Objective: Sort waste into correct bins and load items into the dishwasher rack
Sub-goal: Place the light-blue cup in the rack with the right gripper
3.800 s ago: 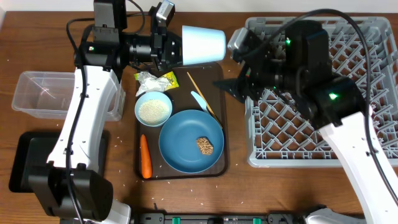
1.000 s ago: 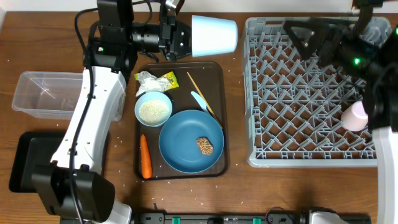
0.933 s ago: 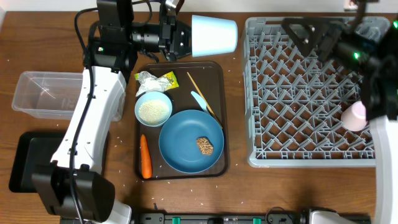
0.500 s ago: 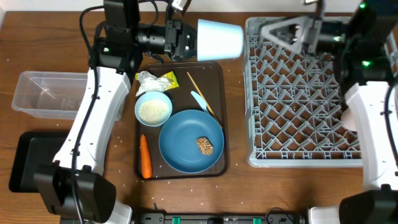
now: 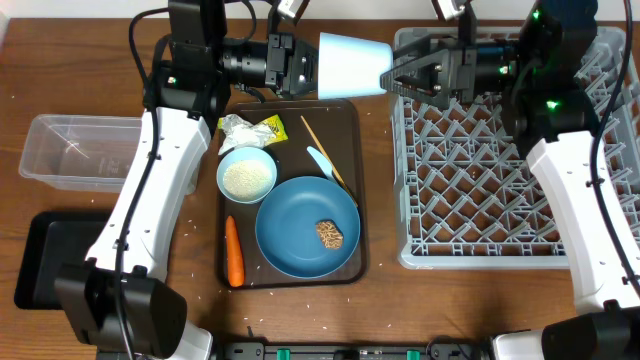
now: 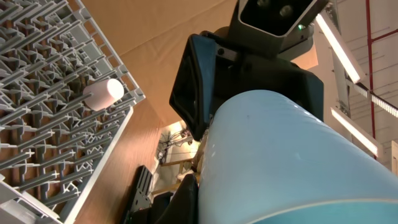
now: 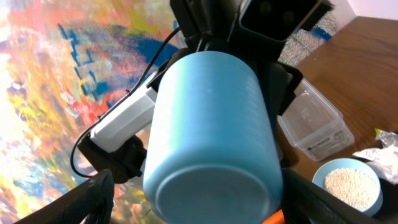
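Note:
My right gripper should take the cup's base (image 5: 386, 70) and put the cup in the rack with its opening down, because my left gripper is holding the light blue cup by its rim (image 5: 322, 66).
My left gripper (image 5: 303, 66) is shut on the light blue cup (image 5: 352, 65) and holds it sideways in the air, base toward the dishwasher rack (image 5: 480, 200). My right gripper (image 5: 402, 76) is open, with one finger on each side of the cup's base (image 7: 211, 186); I cannot tell whether they touch it. The pale pink cup (image 6: 104, 93) lies in the rack. On the brown serving tray (image 5: 350, 120) are the dark-blue plate (image 5: 290, 225) with the brown lump (image 5: 330, 233), the bowl of rice (image 5: 246, 175), the carrot (image 5: 234, 252), the wrapper (image 5: 267, 127), the napkin (image 5: 236, 126), the utensil (image 5: 320, 160) and the chopsticks (image 5: 322, 145).
The clear tub (image 5: 70, 150) stands at the left and the black tray (image 5: 40, 260) in front of it. Loose rice grains are scattered on the wooden table around the serving tray. My right arm reaches across the rack's back left corner.
My right gripper has swung from the rack's right side to the left and now flanks the cup's base. My left gripper has moved the cup slightly right. The pink cup stays in the rack.

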### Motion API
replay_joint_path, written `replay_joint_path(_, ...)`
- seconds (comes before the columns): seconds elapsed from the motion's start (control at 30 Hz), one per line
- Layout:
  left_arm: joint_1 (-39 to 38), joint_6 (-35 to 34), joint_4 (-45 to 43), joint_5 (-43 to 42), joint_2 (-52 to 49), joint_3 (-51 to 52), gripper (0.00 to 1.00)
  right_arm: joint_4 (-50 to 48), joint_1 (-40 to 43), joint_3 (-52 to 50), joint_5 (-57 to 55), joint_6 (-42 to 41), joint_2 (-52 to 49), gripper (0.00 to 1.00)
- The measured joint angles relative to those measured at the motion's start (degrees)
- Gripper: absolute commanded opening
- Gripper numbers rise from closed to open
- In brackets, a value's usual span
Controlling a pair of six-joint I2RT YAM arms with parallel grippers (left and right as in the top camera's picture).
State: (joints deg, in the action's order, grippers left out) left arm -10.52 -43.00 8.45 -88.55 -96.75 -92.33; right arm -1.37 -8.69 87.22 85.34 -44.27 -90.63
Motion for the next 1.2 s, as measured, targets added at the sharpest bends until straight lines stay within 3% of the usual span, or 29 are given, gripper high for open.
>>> replay_joint_path(0.17, 0.02, 0.63, -0.28, -0.48, 0.2, 0.0, 0.06, -3.87, -0.96, -0.02, -0.26, 0.35, -0.17, 0.69)
replay_joint_path(0.27, 0.02, 1.05, -0.37, -1.09, 0.37, 0.0, 0.06, -5.16, -1.36, -0.07, -0.5, 0.87, -0.46, 0.54)
replay_joint_path(0.37, 0.13, 1.29, -0.42, -1.25, 0.55, 0.0, 0.07, -5.27, -1.36, -0.07, -0.79, 0.63, -0.55, 0.53)
replay_joint_path(0.47, 0.17, 1.51, -0.35, -1.11, 0.55, 0.0, 0.17, -5.49, -1.36, -0.07, -1.14, 0.68, -0.55, 0.5)
replay_joint_path(0.53, 0.17, 1.66, -0.33, -1.05, 0.52, 0.0, 0.44, -6.29, -1.4, -0.07, -1.09, 0.72, -0.57, 0.49)
replay_joint_path(0.57, 0.17, 1.68, -0.24, -0.87, 0.55, 0.0, 0.52, -7.23, -1.4, -0.07, -0.83, 0.79, -0.57, 0.47)
replay_joint_path(0.67, 0.2, 1.62, -0.15, -0.66, 0.52, 0.0, 0.66, -10.91, -1.18, -0.07, -0.42, 1.03, -0.57, 0.46)
replay_joint_path(0.87, 2.4, 2.64, -0.11, -0.2, 0.52, 0.0, 0.66, -17.77, 3.06, -0.04, 0.15, -1.73, -0.55, 0.45)
replay_joint_path(1.2, 6.95, 2.78, -0.13, 0.2, 0.52, 0.0, 0.66, -17.86, 11.56, -0.04, -5.77, -11.58, -0.55, 0.41)
